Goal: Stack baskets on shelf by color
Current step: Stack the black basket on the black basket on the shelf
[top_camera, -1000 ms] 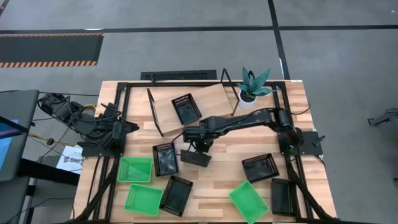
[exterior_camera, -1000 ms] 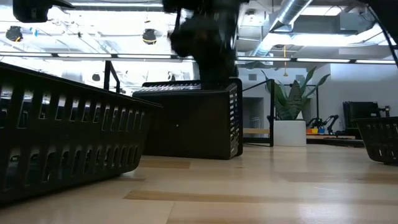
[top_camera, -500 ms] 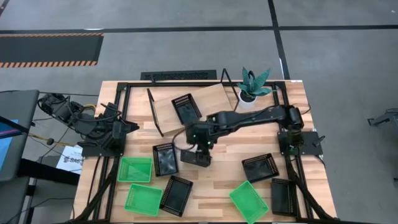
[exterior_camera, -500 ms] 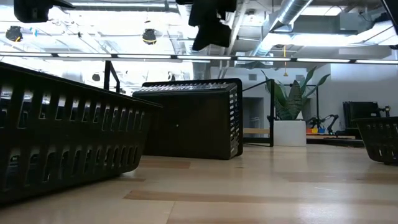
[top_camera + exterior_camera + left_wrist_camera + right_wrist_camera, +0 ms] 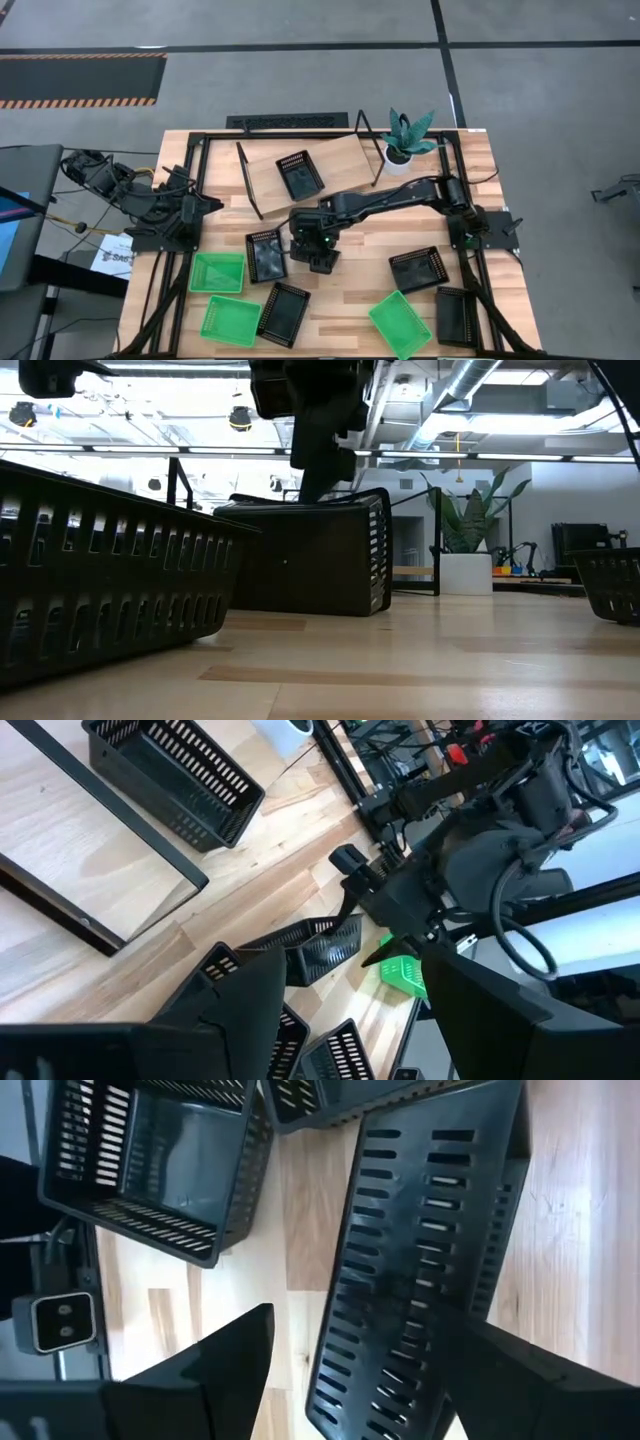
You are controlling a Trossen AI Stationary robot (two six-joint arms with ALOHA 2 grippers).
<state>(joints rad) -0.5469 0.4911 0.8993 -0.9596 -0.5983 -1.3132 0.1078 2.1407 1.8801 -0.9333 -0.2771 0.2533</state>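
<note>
I should use my right gripper to turn the basket upright and take the basket's rim before I stack it on the shelf, because the black basket stands (image 5: 305, 560) on its side.
A black basket (image 5: 318, 260) stands on its side on the tabletop, resting on one long wall (image 5: 300, 605). My right gripper (image 5: 311, 238) is open just above it, and its fingers (image 5: 215, 1365) straddle the basket's slotted upper wall (image 5: 415, 1270). One black basket (image 5: 300, 174) lies on the wooden shelf (image 5: 340, 160) at the back. My left gripper (image 5: 205, 206) waits open at the table's left edge. Other black baskets (image 5: 265, 255) and green baskets (image 5: 217, 272) lie scattered on the table. My right gripper reaches down from above to the upper wall (image 5: 300, 505) of the basket that stands on its side. One finger (image 5: 500, 1370) overlaps that wall in the wrist view. I cannot tell whether it touches.
A potted plant (image 5: 405, 140) stands at the back right beside the shelf. More baskets lie near the front: black ones (image 5: 285, 312) (image 5: 418, 268) (image 5: 455, 315) and green ones (image 5: 230, 320) (image 5: 400, 323). Black frame rails (image 5: 190, 180) border the table.
My right gripper has let go of the black basket and risen clear of it. It has then come down onto it again, a little toward the table's left and near edges. The basket stays on its side on the table.
</note>
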